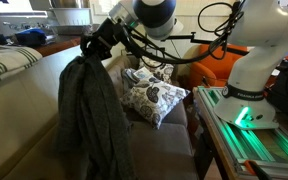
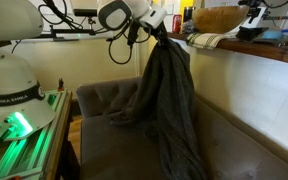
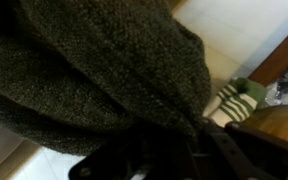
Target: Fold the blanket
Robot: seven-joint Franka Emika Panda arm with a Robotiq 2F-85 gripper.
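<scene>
The blanket is hanging in a long column with its lower end on the sofa seat (image 2: 184,160). Next, my gripper brings the blanket's top (image 2: 167,57) down over that end.
The dark grey blanket (image 1: 89,115) hangs limp and bunched from my gripper (image 1: 92,44), draping down over the sofa. In both exterior views it dangles from the gripper (image 2: 156,27) as a long wrinkled column (image 2: 169,95), its lower end reaching the sofa seat. My gripper is shut on the blanket's top edge, held high above the sofa back. In the wrist view the knitted grey blanket (image 3: 94,70) fills most of the frame, pinched between the dark fingers (image 3: 184,140).
Two white, black and grey patterned cushions (image 1: 152,95) lie on the grey sofa (image 2: 104,100). A green-and-white striped cloth (image 1: 4,65) lies on the ledge behind the sofa, also seen in the wrist view (image 3: 236,100). The robot base (image 1: 249,75) stands on a green-lit stand (image 2: 24,125).
</scene>
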